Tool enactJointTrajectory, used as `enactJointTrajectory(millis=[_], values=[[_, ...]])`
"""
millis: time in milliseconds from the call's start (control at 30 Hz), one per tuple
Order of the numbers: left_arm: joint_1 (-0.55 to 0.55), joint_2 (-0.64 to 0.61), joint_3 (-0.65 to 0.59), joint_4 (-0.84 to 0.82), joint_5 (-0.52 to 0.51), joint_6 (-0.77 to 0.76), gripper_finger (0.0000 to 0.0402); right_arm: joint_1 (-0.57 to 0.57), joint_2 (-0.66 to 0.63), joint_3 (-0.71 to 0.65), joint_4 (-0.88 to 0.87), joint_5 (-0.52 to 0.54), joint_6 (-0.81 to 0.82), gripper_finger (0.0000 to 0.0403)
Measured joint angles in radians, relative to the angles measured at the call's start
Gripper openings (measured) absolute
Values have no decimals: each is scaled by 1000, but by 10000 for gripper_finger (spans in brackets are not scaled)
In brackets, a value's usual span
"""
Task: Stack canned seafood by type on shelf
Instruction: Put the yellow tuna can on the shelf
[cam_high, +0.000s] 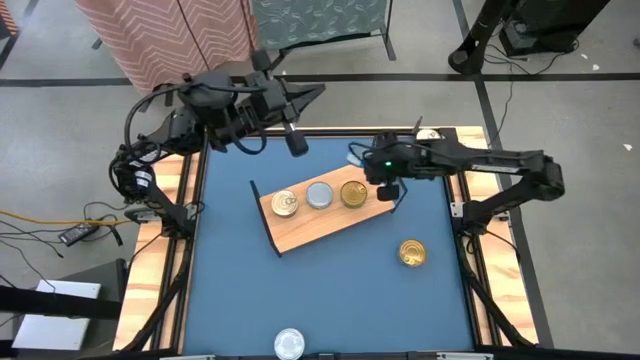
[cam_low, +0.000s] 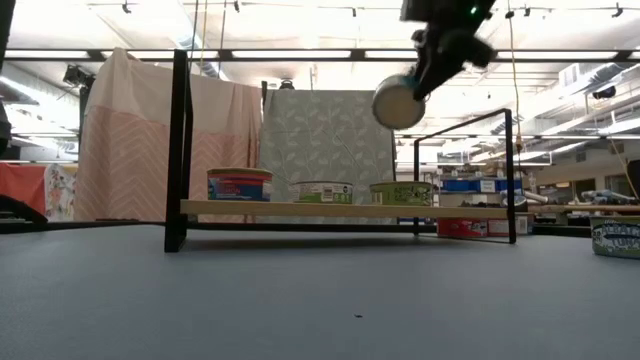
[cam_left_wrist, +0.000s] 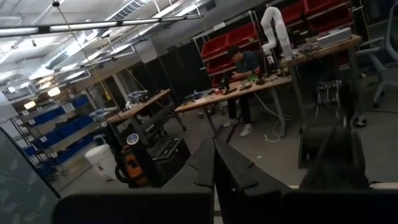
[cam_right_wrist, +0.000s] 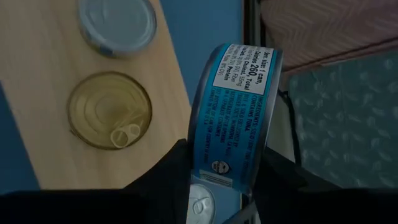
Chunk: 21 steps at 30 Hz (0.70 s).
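Observation:
The end gold can on the shelf has open wood (cam_high: 375, 207) beside it. My right gripper should keep lowering the blue-labelled can until it touches that wood (cam_low: 468, 211), then let go.
My right gripper (cam_high: 386, 192) is shut on a blue-labelled can (cam_right_wrist: 235, 99) and hangs above the shelf's right end. The shelf (cam_high: 330, 225) is a light-wood board with black wire end frames, set slantwise on the blue table. Three cans sit flat on it in a row: a gold one (cam_high: 285, 204), a silver one (cam_high: 319, 195) and a gold one (cam_high: 353, 192). In the low view the held can (cam_low: 399, 102) is well above those cans. My left gripper (cam_left_wrist: 214, 165) is shut, parked high over the table's far left corner, and faces the room. My right gripper pinches the blue-labelled can between its two fingers (cam_right_wrist: 171, 174), one on each flat face, near the rim (cam_right_wrist: 208, 168). The fingers come from above, pointing down. The can stands on edge, its labelled side wall towards the wrist camera, lifted clear of the shelf.
A loose gold can (cam_high: 411, 252) lies on the blue table right of the shelf. A silver can (cam_high: 289, 343) lies by the near edge. Another can (cam_high: 430, 133) sits at the far right corner. The table has a wooden rim (cam_high: 160, 260).

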Motion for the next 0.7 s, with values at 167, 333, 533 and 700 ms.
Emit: enactJointTrajectory(millis=[167, 333, 533, 700], values=[[0, 1, 0, 6, 0, -36, 6, 2, 96, 0, 30, 34, -29, 137], [0, -5, 0, 8, 0, -37, 6, -4, 180, 0, 87, 64, 11, 137], [0, -24, -1, -3, 0, -37, 6, -32, 245, 0, 74, 18, 120, 137], [0, -40, -1, -9, 0, -37, 6, -49, 283, 0, 19, 19, 179, 137]])
